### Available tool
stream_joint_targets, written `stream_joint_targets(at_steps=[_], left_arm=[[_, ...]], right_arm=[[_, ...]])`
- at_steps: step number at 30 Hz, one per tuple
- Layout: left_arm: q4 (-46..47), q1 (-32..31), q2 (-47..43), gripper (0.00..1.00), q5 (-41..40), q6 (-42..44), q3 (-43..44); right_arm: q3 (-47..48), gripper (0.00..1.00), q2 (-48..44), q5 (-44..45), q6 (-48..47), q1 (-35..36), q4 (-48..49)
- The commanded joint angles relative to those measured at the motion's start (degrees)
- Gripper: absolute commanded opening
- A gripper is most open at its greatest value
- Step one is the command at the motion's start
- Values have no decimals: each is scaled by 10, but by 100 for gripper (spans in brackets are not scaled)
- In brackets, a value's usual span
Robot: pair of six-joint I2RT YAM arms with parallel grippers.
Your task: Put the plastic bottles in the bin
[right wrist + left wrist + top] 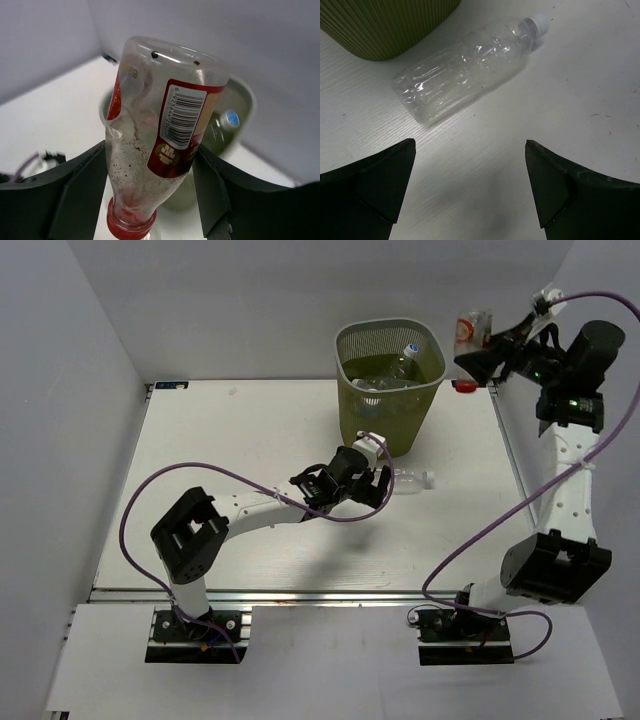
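My left gripper should move back and my right gripper should take the bottle (405, 481) next, because the white-capped bottle's cap end (428, 480) points toward my right gripper's side.
The olive-green bin (390, 430) stands at the table's back centre with several clear bottles (383, 381) inside, one with a blue cap (410, 348). A clear white-capped bottle (412, 480) lies on the table just in front of the bin. My left gripper (376, 486) is open and empty right beside it; in the left wrist view the bottle (465, 75) lies just beyond the gripper (470, 165), next to the bin's base (385, 25). My right gripper (487, 355) is shut on a red-labelled, red-capped bottle (160, 135), held cap down in the air to the right of the bin (240, 107).
White walls enclose the table on the left, back and right. The right arm (570, 470) stands along the table's right edge (508, 450). The left arm's purple cable (150, 500) loops over the table's left half.
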Motion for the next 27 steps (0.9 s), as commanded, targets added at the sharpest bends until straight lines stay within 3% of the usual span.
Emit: stream_joint_targets(at_steps=[1,4,7,8,9,10,11,15,20,21,24,27], left_arm=[[15,3,-27,100,10,41,8],[15,3,-32,100,10,63,8],[-16,3,-32,100,10,47,20],[-48,3,-22,100,-3,32,29],[-69,3,-16,100,-11,13,52],[-91,3,-9,100,-19,-34,67],[-116,-3,-2,100,-38,-63,82],[-229,-9,50,100,-35,-244,158],[-345,-20,125,100,-17,-463,285],[-421,-25,144,100,-17,-493,314],[-514,-25,217,100,-17,-573,417],[-517,-25,247,100,-7,-585,438]], right_arm=[[-13,0,41,-26,214,47,314],[24,0,109,-8,249,99,351],[112,3,185,17,245,129,294],[163,27,201,30,235,132,279],[177,37,215,37,230,136,250],[185,54,245,58,202,144,223],[198,90,250,70,184,144,186],[206,90,253,89,137,143,155],[159,90,181,113,116,117,140],[126,90,169,119,107,114,135],[66,90,102,147,91,92,118],[-24,90,18,134,86,59,124]])
